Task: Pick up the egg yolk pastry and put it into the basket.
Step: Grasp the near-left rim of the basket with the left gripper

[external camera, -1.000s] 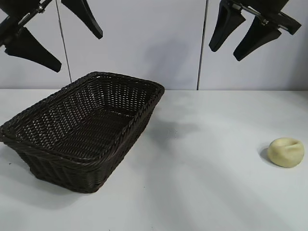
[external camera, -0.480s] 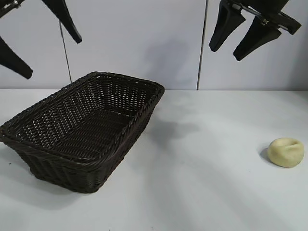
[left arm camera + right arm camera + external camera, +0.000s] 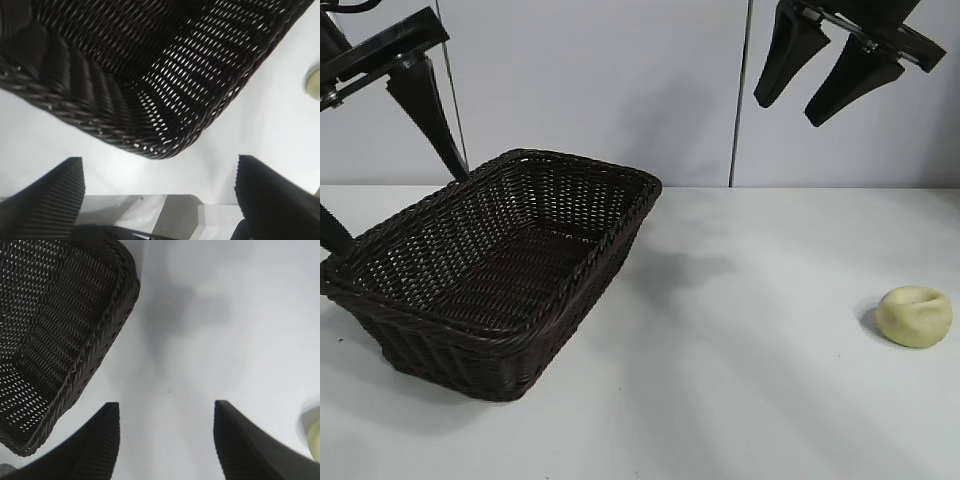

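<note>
The basket (image 3: pixel 515 260) stands at a slant and a long way from the egg yolk pastry, so the robot's left gripper should first take hold of the basket rim's corner (image 3: pixel 340 272) and swing the basket closer.
The egg yolk pastry (image 3: pixel 914 316), a small pale yellow lump with a dented top, lies alone on the white table at the far right. It also shows at the rim of both wrist views, as egg yolk pastry (image 3: pixel 314 80) and egg yolk pastry (image 3: pixel 312 432). The dark woven basket (image 3: pixel 610 240) stands at the left with nothing in it. My left gripper (image 3: pixel 400 213) hangs open at the basket's left end, fingers short of the rim there, holding nothing. My right gripper (image 3: pixel 790 113) is high at the top right, open, well above and behind the pastry.
The white table (image 3: pixel 740 380) stretches bare between basket and pastry. A pale panelled wall (image 3: pixel 620 80) closes the back. In the left wrist view the basket's (image 3: pixel 165 100) corner sits just ahead of the open left gripper (image 3: pixel 157 160); the right gripper (image 3: pixel 166 404) looks down on table beside the basket (image 3: pixel 100 335).
My left gripper has come down from the top left and turned, now reaching the basket's left end. The right gripper, basket and pastry have not moved.
</note>
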Robot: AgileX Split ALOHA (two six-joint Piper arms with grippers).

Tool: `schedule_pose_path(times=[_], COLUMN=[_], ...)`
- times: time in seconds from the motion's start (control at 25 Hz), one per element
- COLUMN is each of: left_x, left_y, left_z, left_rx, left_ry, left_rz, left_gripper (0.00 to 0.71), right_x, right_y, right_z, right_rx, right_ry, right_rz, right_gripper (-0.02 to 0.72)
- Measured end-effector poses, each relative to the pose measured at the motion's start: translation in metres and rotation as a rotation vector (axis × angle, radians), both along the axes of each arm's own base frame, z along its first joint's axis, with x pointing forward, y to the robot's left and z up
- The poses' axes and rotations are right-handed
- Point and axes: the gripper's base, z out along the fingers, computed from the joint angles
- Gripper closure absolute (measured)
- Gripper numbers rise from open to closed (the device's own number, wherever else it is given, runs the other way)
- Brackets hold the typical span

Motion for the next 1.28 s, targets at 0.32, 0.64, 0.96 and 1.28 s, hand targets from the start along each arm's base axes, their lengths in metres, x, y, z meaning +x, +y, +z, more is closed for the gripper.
schedule_pose_path(times=[0.32,0.64,0.96,1.28], left_x=[-0.011,-0.012,-0.022,-0.033], left_y=[0.008,0.012,0.012,-0.026], left_z=[0.014,-0.007,-0.029,-0.033], left_rx=[0.024,0.016,0.032,0.067], left_ry=[-0.019,0.049,0.104,0.016], left_rz=[0.125,0.366,0.432,0.473], left_gripper=[0.114,0.114,0.114,0.114], right_x=[0.000,0.000,0.000,0.000], right_y=[0.000,0.000,0.000,0.000], right_z=[0.000,0.000,0.000,0.000], right_rx=[0.000,0.000,0.000,0.000], right_ry=[0.000,0.001,0.001,0.001], right_rz=[0.000,0.000,0.000,0.000], right_gripper=[0.293,0.293,0.293,0.293])
